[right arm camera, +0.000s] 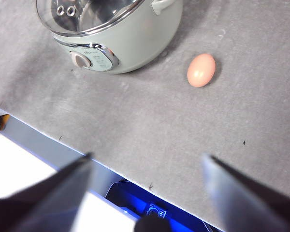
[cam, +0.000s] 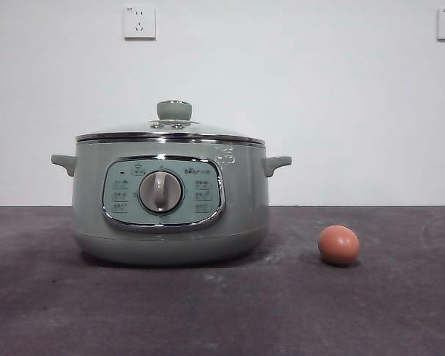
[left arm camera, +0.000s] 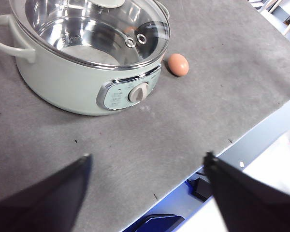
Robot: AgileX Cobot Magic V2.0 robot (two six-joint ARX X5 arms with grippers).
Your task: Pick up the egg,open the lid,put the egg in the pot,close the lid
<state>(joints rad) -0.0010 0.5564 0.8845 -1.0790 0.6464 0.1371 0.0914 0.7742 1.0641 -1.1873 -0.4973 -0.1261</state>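
The glass lid (cam: pixel 213 129) has its round rim (cam: pixel 233 139) running smooth above the pot's handles, so it should come away in one piece right away when I raise the green knob.
The sage-green pot (cam: pixel 170 211) stands on the grey table, its dial facing the front camera. Its glass lid (cam: pixel 170 132) with a green knob sits shut on the rim. The reddish-brown egg (cam: pixel 338 245) lies on the table to the right of the pot, a short way from it. Both arms hang high above the table's near edge, out of the front view. My left gripper (left arm camera: pixel 147 159) is open and holds nothing, with the pot (left arm camera: pixel 82 82) and egg (left arm camera: pixel 178 64) far beyond it. My right gripper (right arm camera: pixel 147 159) is open too, the egg (right arm camera: pixel 201 69) well beyond it.
Two wall sockets (cam: pixel 139 22) sit on the white wall behind. The grey mat's near edge (right arm camera: pixel 48 142) drops off to the floor under both grippers. Bare mat surrounds the egg.
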